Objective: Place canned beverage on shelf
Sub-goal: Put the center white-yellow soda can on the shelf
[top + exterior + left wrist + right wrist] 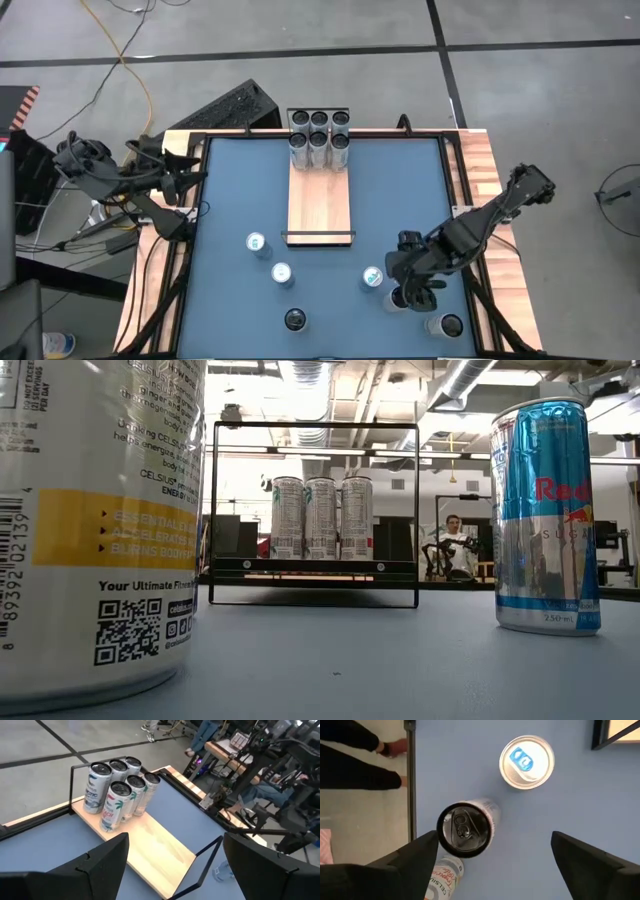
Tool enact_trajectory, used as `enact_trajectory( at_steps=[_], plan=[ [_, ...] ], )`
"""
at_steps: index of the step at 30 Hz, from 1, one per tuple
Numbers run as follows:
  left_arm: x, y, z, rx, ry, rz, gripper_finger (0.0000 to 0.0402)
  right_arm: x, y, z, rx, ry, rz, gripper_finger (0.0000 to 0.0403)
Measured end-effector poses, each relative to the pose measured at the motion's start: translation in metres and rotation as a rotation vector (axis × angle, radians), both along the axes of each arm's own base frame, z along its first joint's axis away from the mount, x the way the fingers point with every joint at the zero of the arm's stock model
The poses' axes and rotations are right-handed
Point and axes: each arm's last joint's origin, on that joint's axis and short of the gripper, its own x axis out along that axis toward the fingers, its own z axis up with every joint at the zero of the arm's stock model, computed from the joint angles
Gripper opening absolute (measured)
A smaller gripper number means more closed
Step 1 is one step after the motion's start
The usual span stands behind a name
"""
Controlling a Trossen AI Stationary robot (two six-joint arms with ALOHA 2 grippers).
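Note:
The dark-topped can (465, 830) is upright and stands clear of the blue-tabbed can (526, 762). My right gripper should keep centering and going down until its fingers are on both sides of the dark-topped can, then close.
The shelf (320, 205) is a light-wood board with black end rails, lying down the table's middle; six cans (319, 140) stand on its far end. Several loose cans stand upright on the blue table, among them a blue-tabbed one (526, 761) and a dark-topped one (465, 829). My right gripper (408, 290) hovers open, pointing steeply down over the dark-topped can (400, 298), which shows beside one finger (415, 857). My left gripper (185, 185) waits open, raised at the table's left edge, looking toward the shelf (160, 850).
Three more cans (257, 242), (282, 273), (295, 319) stand left of the shelf's near end, and another (445, 325) at the near right corner. Wooden strips (480, 170) edge the table. A person sits in the room beyond (455, 540).

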Motion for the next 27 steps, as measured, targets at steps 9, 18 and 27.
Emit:
enact_trajectory(
  at_steps=[9, 18, 27],
  plan=[
    [-0.001, 0.0, -0.002, -0.006, 0.011, 0.003, 0.0309, 0.005, 0.022, -0.019, -0.026, 0.059, 0.01, 0.0379],
    [-0.001, 0.001, -0.002, -0.005, 0.011, 0.004, 0.0309, 0.002, 0.029, -0.02, -0.097, 0.001, -0.01, 0.0374],
    [-0.001, 0.001, -0.003, 0.004, 0.022, 0.005, 0.0309, 0.007, 0.045, -0.032, -0.112, -0.013, 0.009, 0.0374]
  ],
)
